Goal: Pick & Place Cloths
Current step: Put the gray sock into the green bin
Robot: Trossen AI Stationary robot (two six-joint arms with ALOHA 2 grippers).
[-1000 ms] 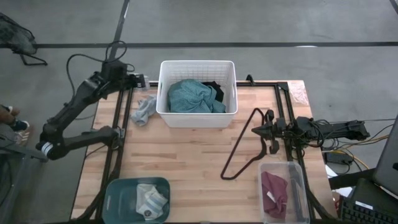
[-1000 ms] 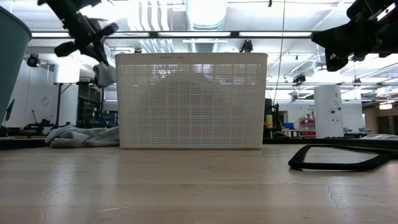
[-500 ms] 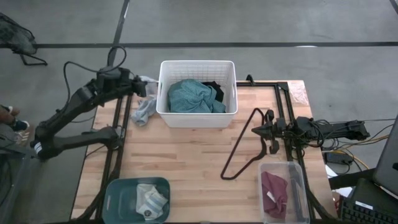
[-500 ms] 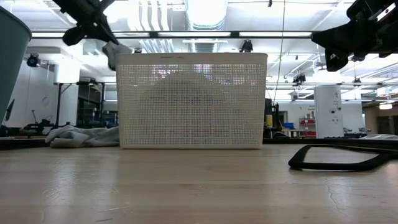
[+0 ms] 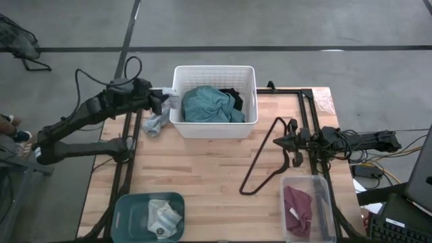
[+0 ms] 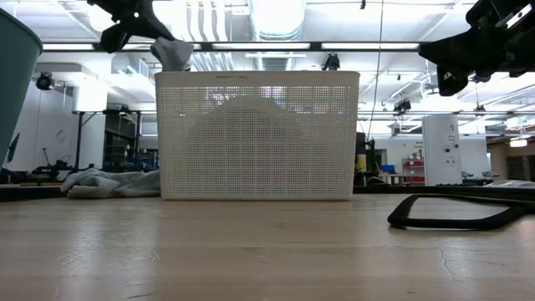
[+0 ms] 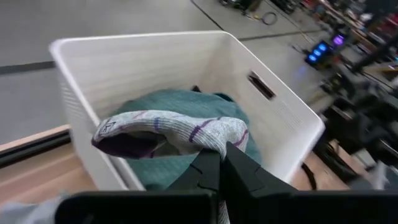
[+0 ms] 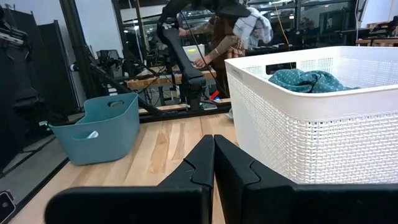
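Observation:
The striped sock [image 5: 171,98] is clear of the white basket's rim, so the robot's left gripper should keep going to the white rags [image 5: 163,219] in the teal bin and let go there.
My left gripper [image 5: 159,100] is shut on a small white-grey sock with purple stripes [image 7: 168,129], which hovers at the left rim of the white basket [image 5: 214,67]. In the low view the sock [image 6: 173,53] hangs just above the basket's top edge. Inside the basket lie a teal cloth [image 5: 208,105] and a black garment [image 5: 233,96]. A grey rag [image 5: 155,122] lies on the table left of the basket. A maroon cloth [image 5: 297,208] sits in the clear bin. My right gripper [image 5: 278,142] is shut and waits above the table's right side. My left gripper pinches the striped sock between its two fingers at one end [image 7: 214,140], coming level from the table's left side. The sock is lifted clear. Its free part [image 7: 118,132] reaches forward past the fingertips, over the basket's left rim, and droops a little.
A thick black plastic hanger [image 5: 265,159] lies on the table right of the basket, near my right gripper. A teal bin [image 5: 128,206] with white rags stands at the near left, and a clear bin [image 5: 322,196] at the near right. Bare wood lies between them.
My left gripper has moved toward the table's right and risen, carrying the striped sock from beside the basket's left wall up to above its left rim. The sock has stayed in the shut fingers. The right arm has kept still.

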